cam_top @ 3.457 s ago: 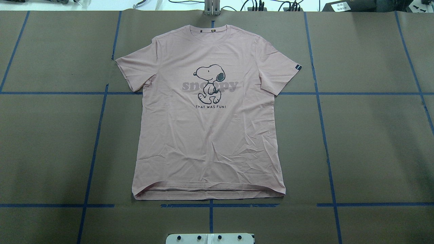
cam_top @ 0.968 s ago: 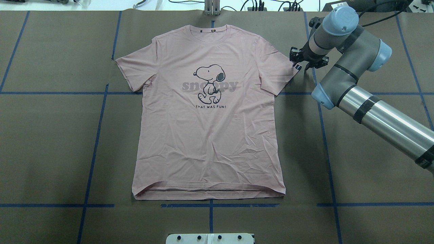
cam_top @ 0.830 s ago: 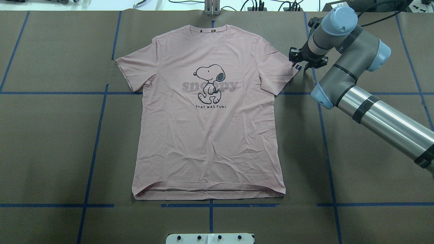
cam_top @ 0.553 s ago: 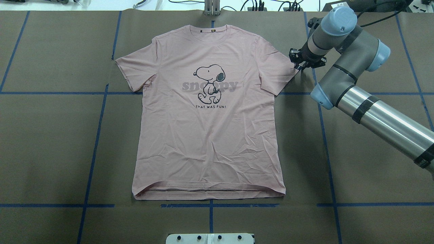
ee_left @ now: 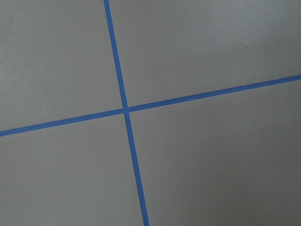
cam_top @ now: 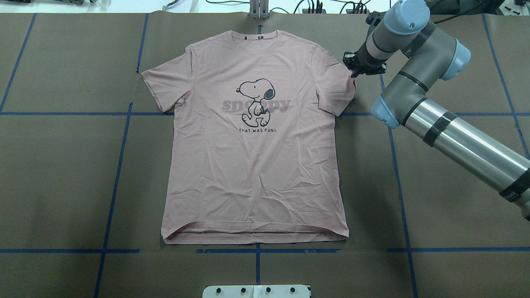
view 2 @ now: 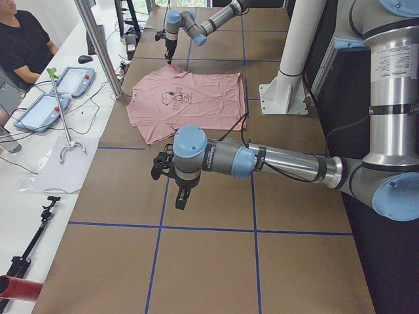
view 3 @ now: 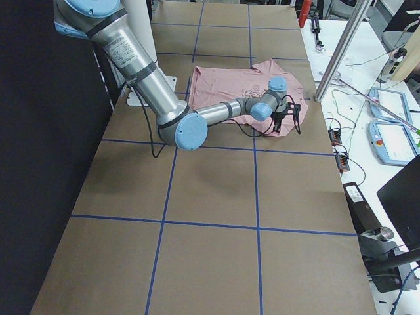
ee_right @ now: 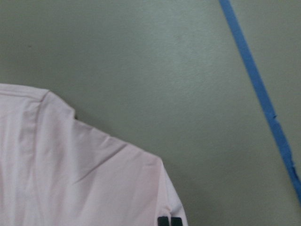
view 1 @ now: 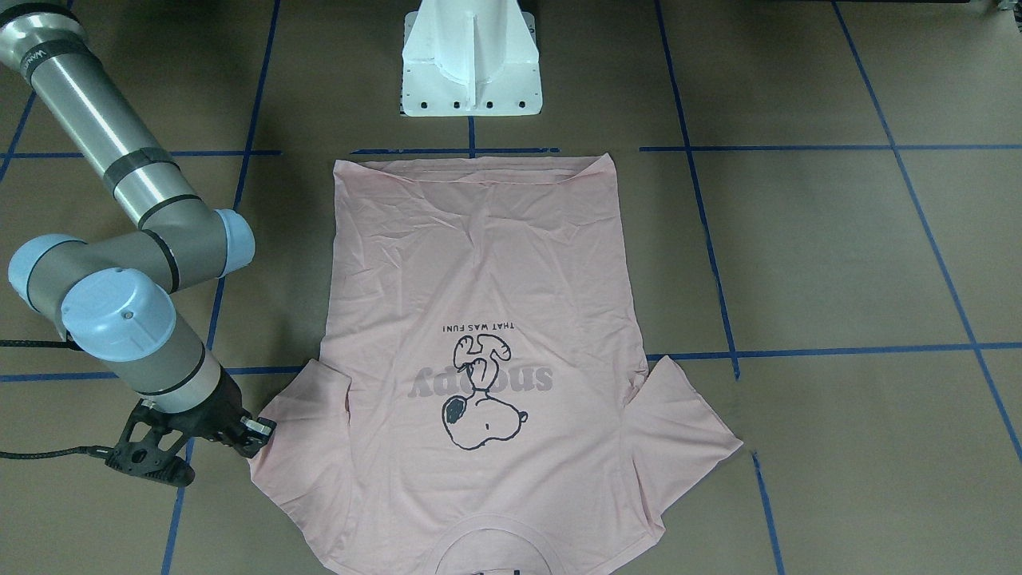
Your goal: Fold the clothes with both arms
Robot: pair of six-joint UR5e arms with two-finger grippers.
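The shirt's chest (view 1: pixel 397 450) beside Snoopy lies flat; my right gripper should continue to carry the gripped sleeve's corner inward until it rests there, then release it.
The pale pink Snoopy T-shirt (cam_top: pixel 256 165) lies flat and face up on the brown table, neckline at the far edge; it also shows in the front view (view 1: pixel 479 271). My right gripper (cam_top: pixel 355 70) is at the tip of the shirt's right sleeve (cam_top: pixel 337 89) and is shut on the sleeve corner (view 1: pixel 267 435). The right wrist view shows that sleeve (ee_right: pixel 70 179) with its dark tag (ee_right: pixel 168 221). My left gripper (view 2: pixel 181 196) shows only in the exterior left view, high over bare table well away from the shirt; I cannot tell whether it is open or shut.
The white pedestal base (view 1: pixel 471 64) stands at the near edge, behind the shirt's hem. Blue tape lines (cam_top: pixel 397 174) grid the table. A metal post (view 2: pixel 98 46), tablets (view 2: pixel 59 91) and a seated person (view 2: pixel 23 39) are along the far side.
The right arm came into view and its gripper reached the right sleeve tip. Since then it has moved left and away, and the sleeve corner has shifted inward with it, hiding the tag.
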